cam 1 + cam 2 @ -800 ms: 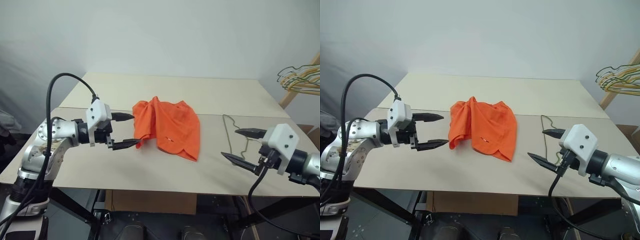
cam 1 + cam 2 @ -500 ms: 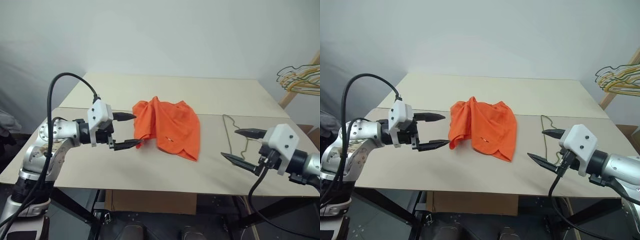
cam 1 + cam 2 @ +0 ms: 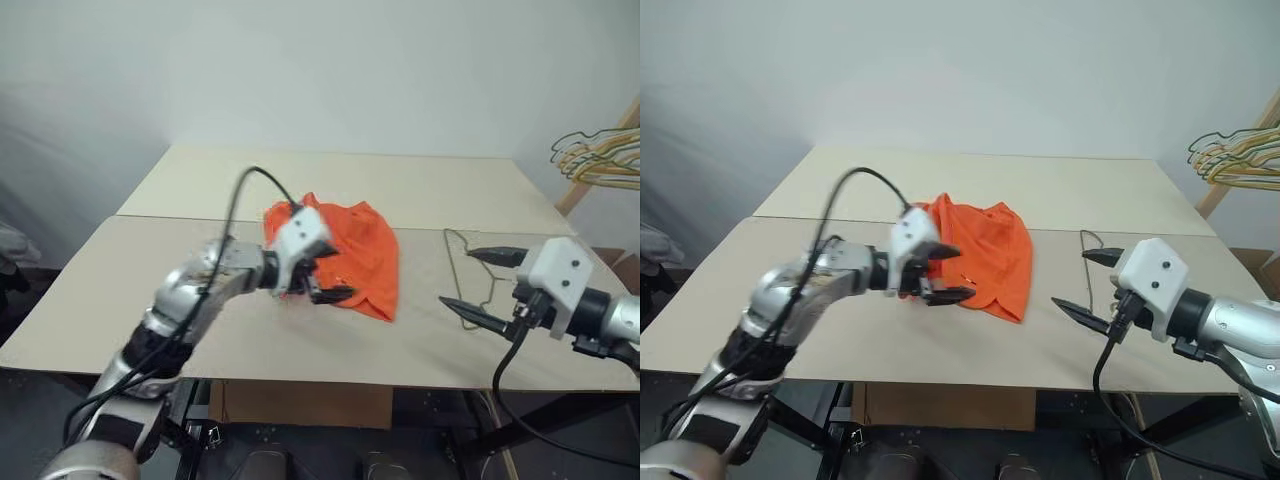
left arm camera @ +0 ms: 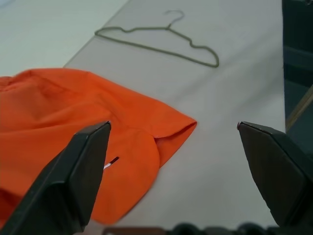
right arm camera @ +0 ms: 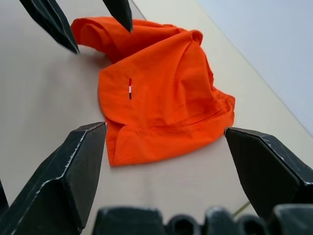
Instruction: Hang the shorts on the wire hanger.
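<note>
That corner (image 3: 386, 313) lies free ahead of the open fingers, so my left gripper should keep moving toward the orange shorts' near corner until its fingers are on both sides of the fabric.
The orange shorts (image 3: 358, 243) lie crumpled on the middle of the table (image 3: 200, 180). My left gripper (image 3: 333, 276) hovers open at their near left edge, one finger over the fabric and one at its front hem, with nothing held. In the left wrist view the shorts (image 4: 68, 107) spread under the left finger (image 4: 80, 171), and the wire hanger (image 4: 161, 41) lies flat beyond them. The wire hanger (image 3: 462, 268) rests on the table to the right of the shorts. My right gripper (image 3: 457, 278) stands open above the hanger, its fingers pointing towards the shorts, apart from it.
A bunch of yellow, green and wooden hangers (image 3: 600, 158) hangs off a stand at the far right. A seam (image 3: 180, 216) crosses the tabletop from left to right. The near table edge (image 3: 300, 376) runs below both arms.
My left arm has swung right, from beside the shorts' left side to over their near edge, staying open. The right gripper has barely moved.
</note>
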Robot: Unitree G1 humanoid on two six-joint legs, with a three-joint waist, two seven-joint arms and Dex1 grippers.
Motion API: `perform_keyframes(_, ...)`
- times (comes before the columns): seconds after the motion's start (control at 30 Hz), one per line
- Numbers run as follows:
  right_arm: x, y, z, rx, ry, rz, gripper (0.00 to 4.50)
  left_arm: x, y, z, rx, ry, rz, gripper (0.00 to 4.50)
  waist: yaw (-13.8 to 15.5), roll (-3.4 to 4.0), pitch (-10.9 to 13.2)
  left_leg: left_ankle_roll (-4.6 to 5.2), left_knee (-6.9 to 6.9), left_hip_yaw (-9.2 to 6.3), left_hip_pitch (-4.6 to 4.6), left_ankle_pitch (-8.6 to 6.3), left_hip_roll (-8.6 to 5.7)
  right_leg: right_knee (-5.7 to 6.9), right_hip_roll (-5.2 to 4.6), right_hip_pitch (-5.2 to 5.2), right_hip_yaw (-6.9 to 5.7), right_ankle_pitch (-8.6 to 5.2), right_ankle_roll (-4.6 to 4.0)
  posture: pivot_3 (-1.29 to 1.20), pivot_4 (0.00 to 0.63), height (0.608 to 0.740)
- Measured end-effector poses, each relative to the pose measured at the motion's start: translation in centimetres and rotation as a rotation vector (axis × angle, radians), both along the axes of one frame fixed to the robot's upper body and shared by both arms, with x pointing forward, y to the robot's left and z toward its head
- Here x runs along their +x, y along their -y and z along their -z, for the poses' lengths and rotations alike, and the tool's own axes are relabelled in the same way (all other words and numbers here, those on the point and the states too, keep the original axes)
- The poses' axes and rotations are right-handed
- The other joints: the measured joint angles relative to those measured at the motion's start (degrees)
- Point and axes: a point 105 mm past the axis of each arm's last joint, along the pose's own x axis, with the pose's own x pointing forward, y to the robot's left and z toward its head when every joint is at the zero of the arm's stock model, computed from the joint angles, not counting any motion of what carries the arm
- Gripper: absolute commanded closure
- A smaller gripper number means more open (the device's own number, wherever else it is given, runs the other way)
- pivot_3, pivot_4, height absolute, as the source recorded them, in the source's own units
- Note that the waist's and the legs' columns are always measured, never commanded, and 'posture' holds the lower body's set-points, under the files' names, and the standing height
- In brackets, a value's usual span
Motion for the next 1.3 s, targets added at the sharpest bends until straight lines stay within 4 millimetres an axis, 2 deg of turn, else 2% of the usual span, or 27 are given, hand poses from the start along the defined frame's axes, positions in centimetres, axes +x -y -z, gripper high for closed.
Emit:
perform_keyframes(0.07, 0.1, -0.4, 0.3, 0.001, -0.006, -0.007, 0.06, 0.2, 2.2, 1.3, 0.053, -0.051, -0.024, 0.00, -0.34, 0.00, 0.00, 0.00, 0.00, 0.00, -0.02, 0.00, -0.04, -0.02, -0.01, 0.00, 0.05, -0.01, 0.02, 0.07, 0.000, 0.740)
perform_keyframes(0.17, 0.2, -0.9, 0.4, 0.001, 0.004, -0.012, 0.06, 1.0, 4.6, 4.6, 0.164, -0.105, -0.117, 0.00, -1.22, -0.02, 0.01, 0.01, 0.00, -0.01, -0.02, 0.00, -0.08, -0.02, 0.00, -0.02, 0.13, -0.02, 0.04, 0.05, 0.000, 0.740)
perform_keyframes(0.27, 0.1, -1.2, 0.5, 0.004, 0.006, -0.019, 0.06, 1.5, 5.6, 7.6, 0.265, -0.129, -0.175, 0.00, -2.33, 0.00, 0.01, 0.01, -0.01, -0.05, -0.02, 0.00, -0.08, 0.01, 0.02, -0.06, 0.14, -0.02, 0.03, 0.04, 0.000, 0.740)
perform_keyframes(0.37, 0.2, -1.2, 0.5, 0.002, 0.012, -0.016, 0.06, 2.5, 5.9, 9.6, 0.325, -0.113, -0.248, 0.00, -2.96, 0.01, 0.01, 0.01, -0.01, -0.09, 0.00, 0.00, -0.08, 0.02, 0.03, -0.06, 0.14, -0.02, 0.02, 0.03, 0.000, 0.740)
perform_keyframes(0.5, 0.1, -1.6, 0.2, -0.001, 0.029, -0.024, 0.06, 3.9, 6.5, 9.7, 0.318, -0.087, -0.300, 0.00, -3.38, 0.03, 0.00, 0.00, 0.00, -0.10, 0.04, 0.00, -0.13, 0.00, 0.00, 0.00, 0.16, -0.01, 0.04, 0.02, 0.000, 0.740)
perform_keyframes(0.6, 0.0, -1.8, 0.1, -0.002, 0.040, -0.028, 0.00, 4.5, 6.6, 9.8, 0.306, -0.095, -0.326, 0.57, -3.73, 0.03, 0.00, 0.00, 0.00, -0.10, 0.05, 0.00, -0.14, -0.02, -0.01, 0.01, 0.17, 0.00, 0.05, 0.02, 0.000, 0.740)
perform_keyframes(0.67, -0.1, -1.9, 0.0, -0.002, 0.043, -0.032, 0.00, 4.7, 6.6, 10.0, 0.296, -0.100, -0.334, 1.21, -4.01, 0.03, 0.00, 0.00, 0.00, -0.09, 0.05, -0.01, -0.13, -0.01, -0.01, 0.00, 0.17, 0.00, 0.05, 0.02, 0.000, 0.740)
perform_keyframes(0.87, -0.2, -1.9, 0.2, -0.001, 0.040, -0.031, 0.00, 5.5, 5.4, 10.2, 0.299, -0.103, -0.371, 3.12, -4.75, 0.03, 0.00, 0.00, -0.01, -0.09, 0.08, -0.01, -0.12, 0.01, 0.01, -0.01, 0.19, 0.01, 0.06, 0.03, 0.000, 0.740)
perform_keyframes(1.0, -0.2, -1.9, 0.2, -0.001, 0.039, -0.031, 0.00, 6.4, 3.7, 10.1, 0.316, -0.095, -0.412, 4.46, -5.18, 0.04, 0.00, -0.01, -0.01, -0.09, 0.07, -0.01, -0.12, 0.03, 0.01, -0.03, 0.19, 0.02, 0.06, 0.03, 0.000, 0.740)
perform_keyframes(1.13, -0.2, -2.0, 0.2, -0.001, 0.039, -0.032, 0.00, 6.9, 1.4, 9.4, 0.286, -0.064, -0.372, 4.46, -5.60, 0.06, -0.01, -0.01, -0.12, -0.05, 0.07, -0.01, -0.11, 0.03, 0.01, -0.08, 0.24, 0.04, 0.04, 0.03, 0.000, 0.740)
perform_keyframes(1.2, -0.2, -2.0, 0.4, -0.007, 0.038, -0.038, 0.00, 5.8, -0.7, 8.4, 0.241, -0.019, -0.236, 4.46, -6.02, 0.09, -0.02, -0.02, -0.34, 0.04, 0.17, -0.01, -0.07, 0.05, 0.03, -0.11, 0.36, 0.20, -0.24, 0.07, 0.000, 0.740)
perform_keyframes(1.3, -0.1, -2.3, 1.4, -0.086, 0.054, -0.071, 0.00, 3.3, -5.3, 7.1, 0.252, 0.056, -0.026, 4.46, -6.22, 0.11, -0.01, -0.05, -0.49, 0.07, 0.30, -0.04, -0.03, 0.15, 0.03, -0.12, 0.34, 0.19, -0.49, 0.10, 0.000, 0.740)
